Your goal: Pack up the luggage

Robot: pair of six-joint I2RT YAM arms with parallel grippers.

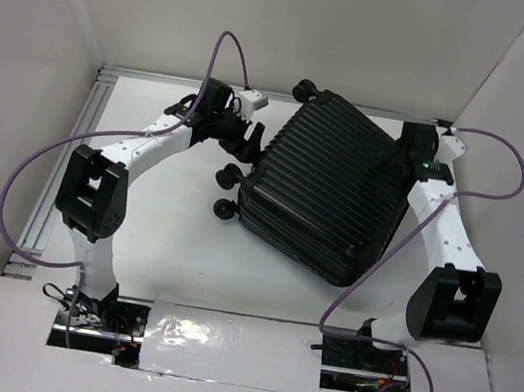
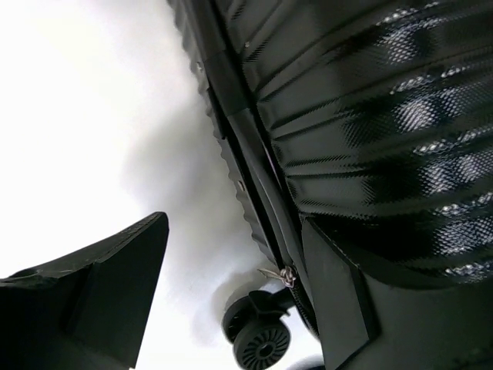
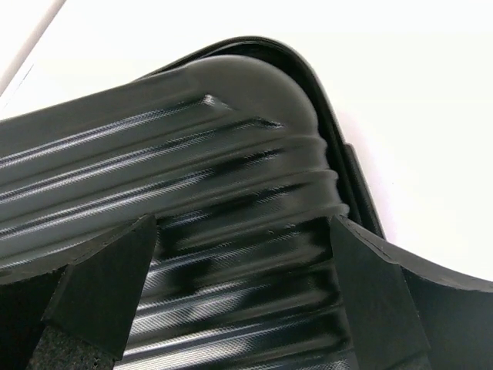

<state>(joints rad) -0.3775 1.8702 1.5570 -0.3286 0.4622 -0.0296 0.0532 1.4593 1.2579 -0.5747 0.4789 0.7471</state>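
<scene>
The luggage is lying crooked, and my right gripper's open fingers are both over its broad ribbed shell [image 1: 377,166], near a corner. So my right gripper needs to close and work from the edge [image 1: 393,229] opposite the wheels.
The luggage [image 1: 329,193] lies flat and closed on the white table, turned at an angle, ribbed shell up. My left gripper [image 1: 250,139] is at its left edge beside the wheels [image 1: 227,193]. In the left wrist view that gripper [image 2: 235,231] is open, its right finger against the luggage [image 2: 385,116] by the zipper seam. A small metal zipper pull [image 2: 286,275] and a wheel [image 2: 262,343] lie between the fingers. My right gripper [image 1: 415,147] hovers over the far right corner. There it [image 3: 243,231] stands wide open, straddling the ribbed shell [image 3: 231,154].
White walls close in the table [image 1: 181,253] on the left, back and right. An aluminium rail [image 1: 57,180] runs along the left side. Purple cables [image 1: 27,175] loop off both arms. Another wheel [image 1: 304,89] sticks out at the luggage's far corner.
</scene>
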